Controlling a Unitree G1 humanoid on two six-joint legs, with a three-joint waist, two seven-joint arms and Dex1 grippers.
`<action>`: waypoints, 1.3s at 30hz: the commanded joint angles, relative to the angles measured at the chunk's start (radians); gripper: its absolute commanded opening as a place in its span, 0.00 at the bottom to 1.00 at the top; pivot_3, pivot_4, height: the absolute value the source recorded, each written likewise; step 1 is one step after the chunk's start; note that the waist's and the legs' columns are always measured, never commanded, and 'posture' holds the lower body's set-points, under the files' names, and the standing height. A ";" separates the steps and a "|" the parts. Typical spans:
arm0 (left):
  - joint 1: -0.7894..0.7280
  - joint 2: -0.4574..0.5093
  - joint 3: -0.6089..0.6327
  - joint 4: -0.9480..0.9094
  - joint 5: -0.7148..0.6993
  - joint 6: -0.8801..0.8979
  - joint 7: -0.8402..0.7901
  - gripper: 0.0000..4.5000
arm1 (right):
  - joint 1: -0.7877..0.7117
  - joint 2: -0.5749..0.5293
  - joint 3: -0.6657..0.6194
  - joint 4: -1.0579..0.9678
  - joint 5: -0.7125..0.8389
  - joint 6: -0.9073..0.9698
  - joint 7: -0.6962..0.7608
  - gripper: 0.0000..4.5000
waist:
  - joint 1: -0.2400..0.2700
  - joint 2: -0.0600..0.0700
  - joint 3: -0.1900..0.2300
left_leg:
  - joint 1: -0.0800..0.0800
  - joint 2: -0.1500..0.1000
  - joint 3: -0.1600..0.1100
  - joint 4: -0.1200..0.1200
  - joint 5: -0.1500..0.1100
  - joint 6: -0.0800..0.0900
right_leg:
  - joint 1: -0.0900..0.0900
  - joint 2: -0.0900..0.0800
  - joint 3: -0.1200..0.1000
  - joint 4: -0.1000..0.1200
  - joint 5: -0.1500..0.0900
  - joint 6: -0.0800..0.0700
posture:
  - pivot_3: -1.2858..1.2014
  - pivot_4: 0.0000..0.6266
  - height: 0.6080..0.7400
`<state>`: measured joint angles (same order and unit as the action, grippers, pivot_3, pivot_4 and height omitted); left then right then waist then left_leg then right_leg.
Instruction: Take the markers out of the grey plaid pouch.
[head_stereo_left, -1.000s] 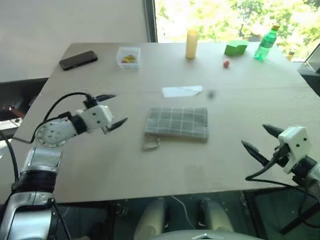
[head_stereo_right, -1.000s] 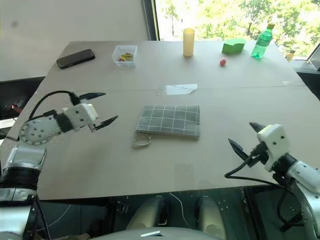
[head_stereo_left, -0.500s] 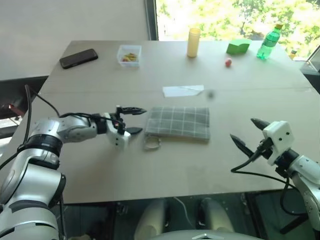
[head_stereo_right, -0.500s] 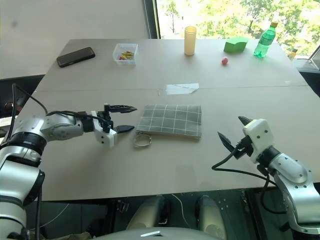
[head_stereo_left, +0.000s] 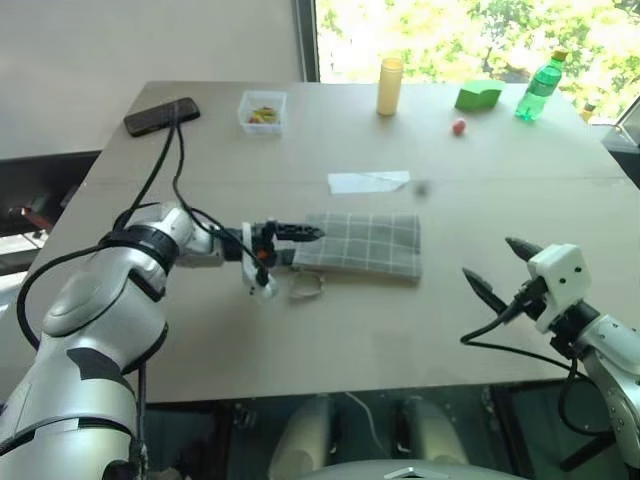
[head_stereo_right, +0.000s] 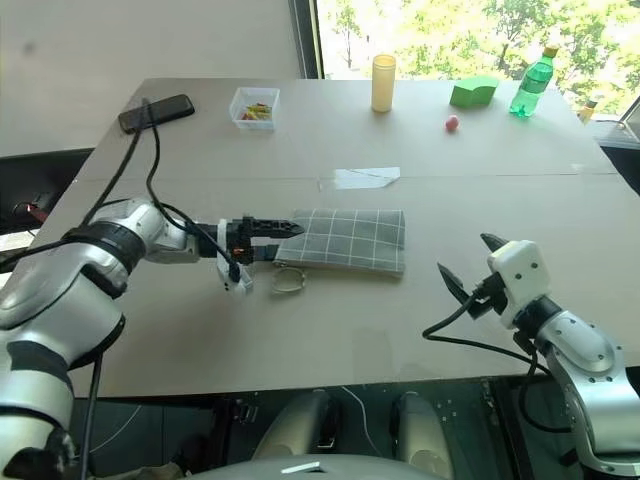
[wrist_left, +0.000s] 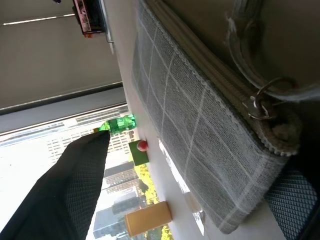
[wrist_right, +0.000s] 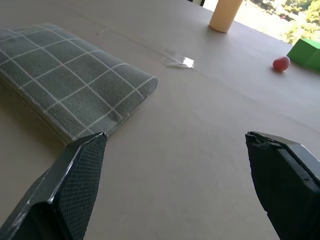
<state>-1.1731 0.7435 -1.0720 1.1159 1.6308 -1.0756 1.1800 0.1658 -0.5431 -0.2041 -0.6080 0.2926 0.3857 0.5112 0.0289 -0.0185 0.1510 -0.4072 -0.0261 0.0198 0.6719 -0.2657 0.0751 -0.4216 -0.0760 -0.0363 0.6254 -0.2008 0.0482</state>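
Note:
The loop pull (head_stereo_left: 306, 287) is at the end of the zipper, so the grey plaid pouch (head_stereo_left: 364, 244) will unzip along its whole long edge when the robot pulls the loop.
The grey plaid pouch (head_stereo_left: 365, 245) lies flat mid-table, its zipper edge toward me and a loop pull (head_stereo_left: 304, 287) at its near left corner. My left gripper (head_stereo_left: 300, 247) is open at the pouch's left end and points along the table toward it. In the left wrist view that corner with the zipper ring (wrist_left: 260, 102) sits between the two fingers (wrist_left: 65, 195). My right gripper (head_stereo_left: 487, 257) hovers open near the table's front right, apart from the pouch (wrist_right: 65, 80), with nothing between its fingers. The markers are hidden.
Along the far side stand a black phone (head_stereo_left: 160, 116), a small clear box (head_stereo_left: 262, 110), a yellow cup (head_stereo_left: 389, 86), a green block (head_stereo_left: 477, 96) and a green bottle (head_stereo_left: 537, 88). A red ball (head_stereo_left: 459, 127) and a white paper scrap (head_stereo_left: 368, 181) lie behind the pouch.
My left gripper has swung right and down to the pouch's left end while its wrist rolled. The right gripper has moved a little left, toward the pouch, and stayed open.

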 joint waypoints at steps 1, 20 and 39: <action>-0.038 -0.040 -0.054 0.054 0.003 0.000 0.085 0.94 | -0.005 0.002 -0.021 -0.041 -0.002 -0.013 -0.017 1.00 | 0.001 -0.001 0.000 | 0.000 0.000 0.000 0.000 0.001 -0.001 | 0.000 0.000 0.000 0.000 0.000 0.000 | 0.52 0.24 1.00; -0.010 -0.120 0.455 0.272 -0.880 -0.350 -0.869 0.02 | -0.087 0.003 0.045 -0.214 0.079 0.186 -0.083 1.00 | -0.014 -0.003 0.001 | -0.001 0.001 0.000 0.006 0.001 -0.002 | 0.000 0.000 -0.001 0.002 0.000 0.000 | 0.52 0.24 1.00; 0.339 -0.259 0.770 -0.459 -1.501 0.282 -1.704 0.00 | -0.629 0.207 0.196 -0.079 0.470 0.654 -0.301 0.75 | -0.018 -0.003 0.000 | -0.006 0.002 -0.004 0.014 0.000 0.000 | -0.001 0.002 -0.001 0.004 0.002 0.000 | 0.52 0.24 1.00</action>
<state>-0.8383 0.4835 -0.3399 0.7495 0.1706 -0.8245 -0.5110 -0.4430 -0.3410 -0.0164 -0.6872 0.7636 1.0435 0.2181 0.0114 -0.0214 0.1515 -0.4133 -0.0244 0.0161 0.6857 -0.2657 0.0754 -0.4230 -0.0741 -0.0376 0.6295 -0.1992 0.0487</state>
